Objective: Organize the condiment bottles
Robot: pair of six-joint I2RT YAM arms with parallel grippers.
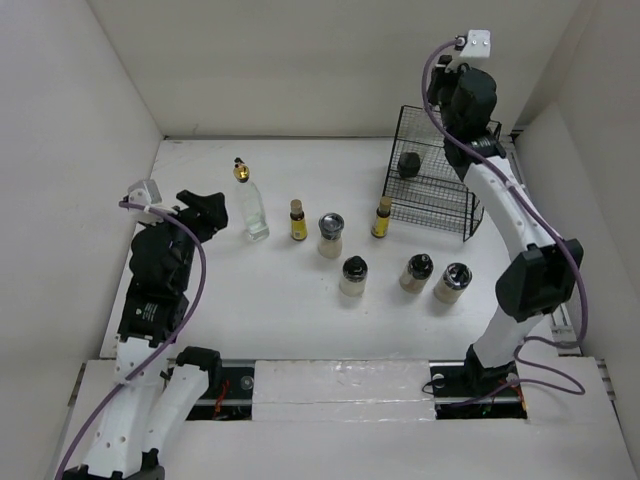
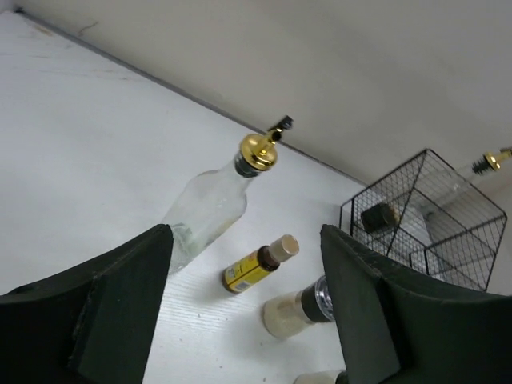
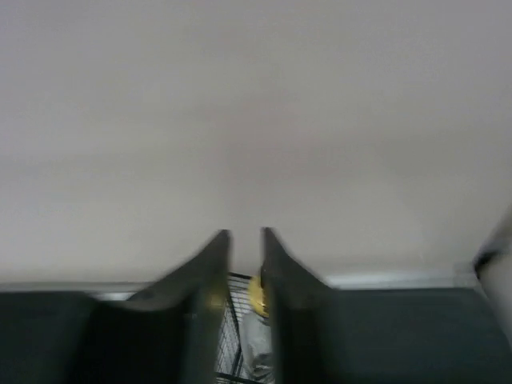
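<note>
My left gripper is far across from the wire basket [image 1: 440, 178], so my right gripper should grab the tall clear bottle by its gold pourer [image 1: 241, 171] and bring it there.
One tall clear glass bottle [image 1: 252, 205] with a gold pourer stands at the left of the row, just right of my open, empty left gripper [image 1: 212, 208]. Two small yellow bottles [image 1: 298, 222] [image 1: 382, 218] and several squat shaker jars, such as one [image 1: 331, 235] and another [image 1: 353, 276], stand mid-table. In the left wrist view my left gripper [image 2: 246, 240] frames the tall bottle [image 2: 208, 212], a yellow bottle [image 2: 254, 266] and a jar [image 2: 300, 308]. The second tall bottle [image 2: 480, 170] stands in the black wire basket [image 2: 428, 152]. My right gripper [image 3: 246, 236] is nearly closed above that bottle [image 3: 258, 298], which shows through the gap.
The basket [image 1: 400, 140] stands at the back right with a small dark object [image 1: 408, 163] inside. My right arm reaches over it, close to the back wall. White walls enclose the table on three sides.
</note>
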